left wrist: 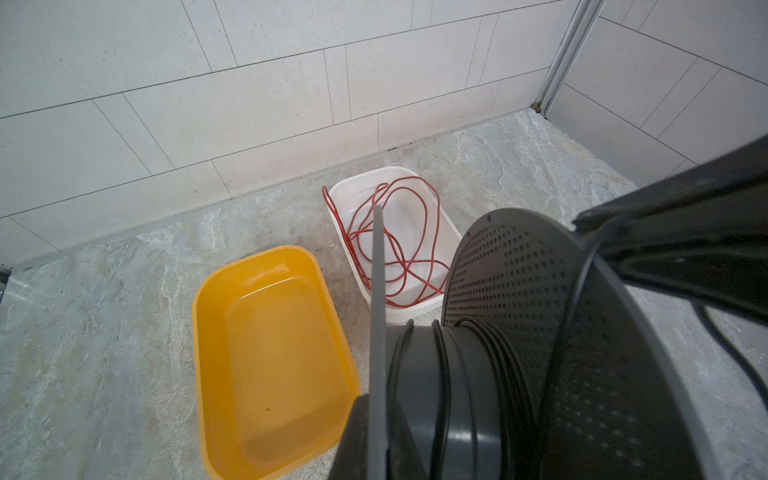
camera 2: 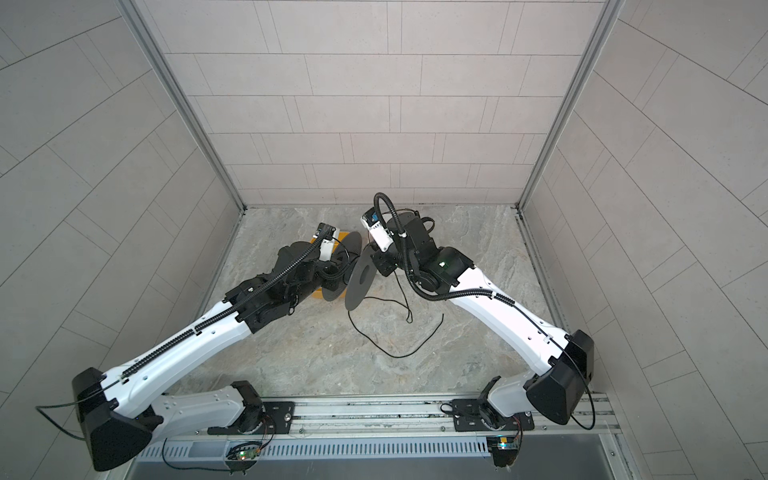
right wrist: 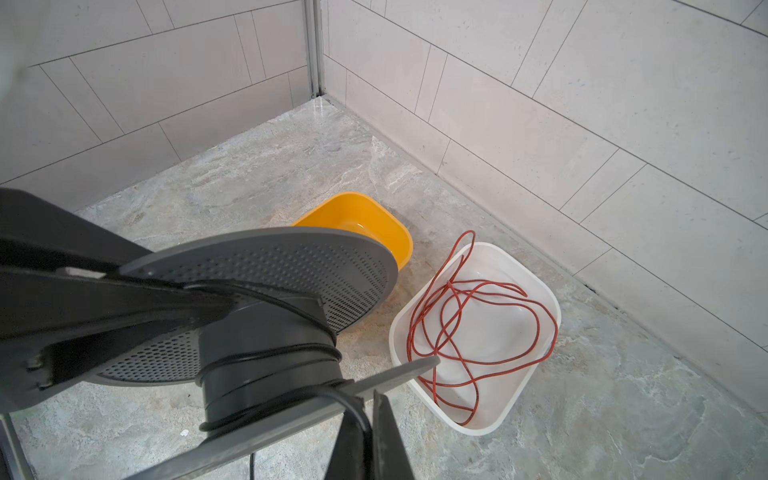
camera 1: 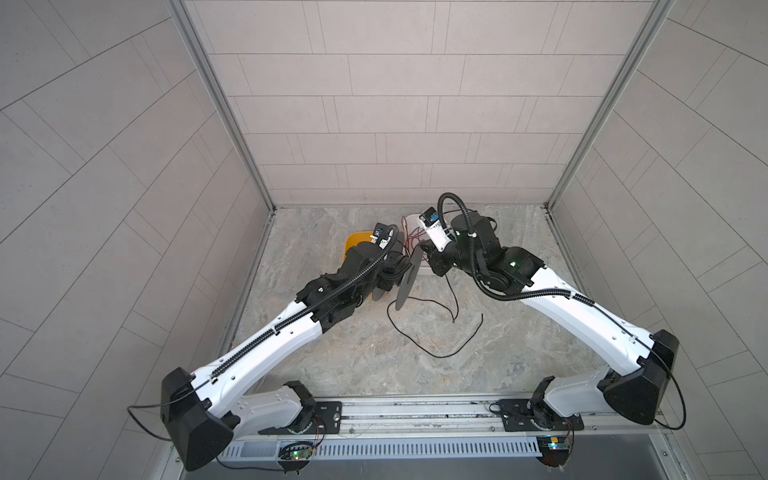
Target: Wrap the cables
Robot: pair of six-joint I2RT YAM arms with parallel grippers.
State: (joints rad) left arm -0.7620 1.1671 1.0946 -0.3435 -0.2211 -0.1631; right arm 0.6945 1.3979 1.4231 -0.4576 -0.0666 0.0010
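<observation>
The cable's turns (right wrist: 273, 361) lie around the spool's middle inside the spool's edges (right wrist: 408, 372), so the robot's right gripper should keep pulling the cable away until its fingers are past the spool's edge, and then let go.
A grey spool (camera 1: 405, 282) with perforated flanges hangs tilted above the table between both arms. My left gripper (left wrist: 376, 403) is shut on the rim of one flange (left wrist: 377, 291), seen edge-on. Several turns of the black cable (left wrist: 440, 365) lie around the hub (right wrist: 266, 353). Beside the other flange, my right gripper (right wrist: 368, 405) is shut on the cable (right wrist: 351, 401) where it leaves the hub. The rest of the cable (camera 1: 438, 356) trails down and lies in a loose loop on the table, in both top views. In a top view the right gripper (camera 1: 428, 253) sits at the spool's far rim.
A yellow tray (left wrist: 270, 353) with nothing in it and a white tray (left wrist: 411, 311) holding a tangled red wire (left wrist: 432, 216) stand behind the spool near the back wall. Tiled walls close in the marble table (camera 1: 332, 353) on three sides.
</observation>
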